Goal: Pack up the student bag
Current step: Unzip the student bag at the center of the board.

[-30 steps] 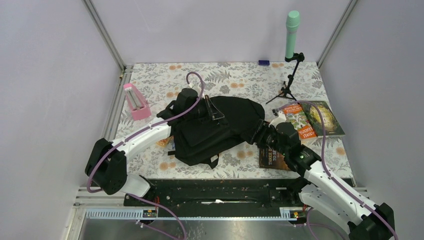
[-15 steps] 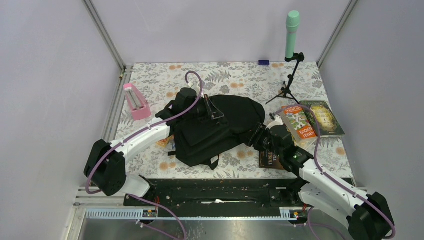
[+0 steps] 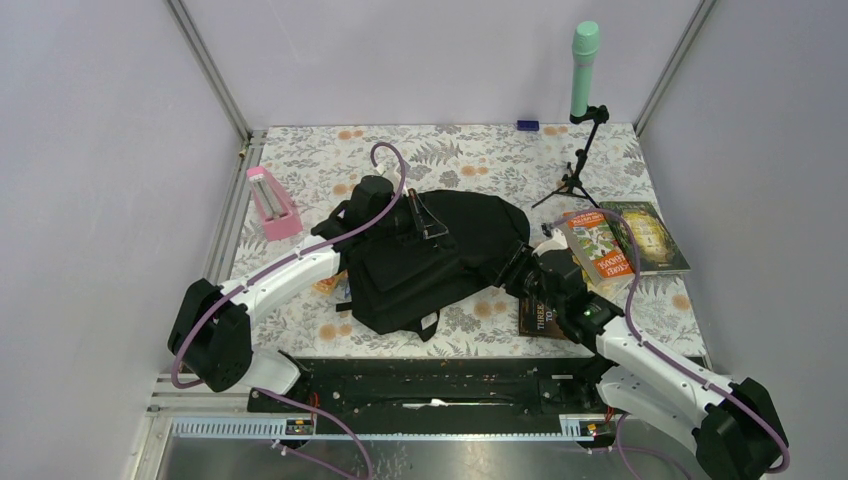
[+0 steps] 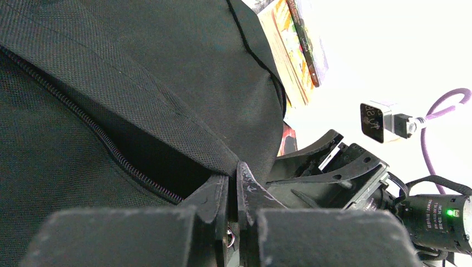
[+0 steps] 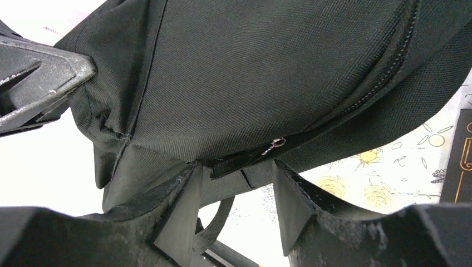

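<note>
The student bag's black pull tab (image 5: 238, 162) lies at a slant across the open fingers of my right gripper, so I should move back and line the fingers up under the metal zip pull (image 5: 274, 145).
The student bag (image 3: 440, 255), a black fabric backpack, lies in the middle of the table. My left gripper (image 3: 418, 222) is at its upper edge. In the left wrist view that gripper (image 4: 232, 169) is shut on a flap of the student bag (image 4: 167, 83) beside a zip line. My right gripper (image 3: 512, 270) is at the bag's right end. In the right wrist view its jaws (image 5: 236, 169) stand open round the lower edge of the student bag (image 5: 250, 72), just under a small metal zip pull (image 5: 273, 146). A strap hangs between the fingers.
An orange book (image 3: 598, 245) and a green book (image 3: 652, 235) lie right of the bag, and a dark book (image 3: 545, 318) lies under my right arm. A pink holder (image 3: 272, 203) stands at the left. A tripod with a mint-green cylinder (image 3: 583, 70) stands at the back right.
My right arm has slid left, up against the bag's right end, and its jaws have narrowed a little. The left arm and its grip have not moved.
</note>
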Motion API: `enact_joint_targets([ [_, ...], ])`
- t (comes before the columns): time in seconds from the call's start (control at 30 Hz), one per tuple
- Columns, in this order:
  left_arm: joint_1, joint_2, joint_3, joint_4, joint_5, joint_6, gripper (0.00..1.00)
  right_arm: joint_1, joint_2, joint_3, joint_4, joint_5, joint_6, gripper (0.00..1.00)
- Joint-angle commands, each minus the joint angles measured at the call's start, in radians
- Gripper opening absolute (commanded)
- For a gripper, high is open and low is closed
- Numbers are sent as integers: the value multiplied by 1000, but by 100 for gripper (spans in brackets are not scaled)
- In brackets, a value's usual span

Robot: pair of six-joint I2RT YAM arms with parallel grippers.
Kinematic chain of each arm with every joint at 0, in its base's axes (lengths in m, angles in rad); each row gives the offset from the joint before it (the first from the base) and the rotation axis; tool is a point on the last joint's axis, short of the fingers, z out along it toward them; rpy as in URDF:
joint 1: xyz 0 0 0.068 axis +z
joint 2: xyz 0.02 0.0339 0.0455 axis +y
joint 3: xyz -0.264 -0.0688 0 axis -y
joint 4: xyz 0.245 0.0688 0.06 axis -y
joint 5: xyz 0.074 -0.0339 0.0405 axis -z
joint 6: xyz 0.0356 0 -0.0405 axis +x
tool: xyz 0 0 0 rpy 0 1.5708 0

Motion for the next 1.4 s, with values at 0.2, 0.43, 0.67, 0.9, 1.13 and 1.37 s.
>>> enact_joint_targets([
  [0.2,8,-44,19,110,4,4,0,14,77,43,59,49,11,56],
  [0.43,9,-41,23,94,-13,23,0,15,117,74,-5,92,-17,48],
  [0.67,30,-33,35,60,-45,52,0,16,7,69,-128,180,-68,41],
  [0.9,38,-26,36,59,-58,62,0,15,-101,23,-219,239,-91,26],
  [1.13,39,-20,35,59,-55,61,0,15,-117,12,-186,178,-87,37],
  [1.37,39,-16,33,59,-52,58,0,29,-12,66,-126,123,-99,51],
])
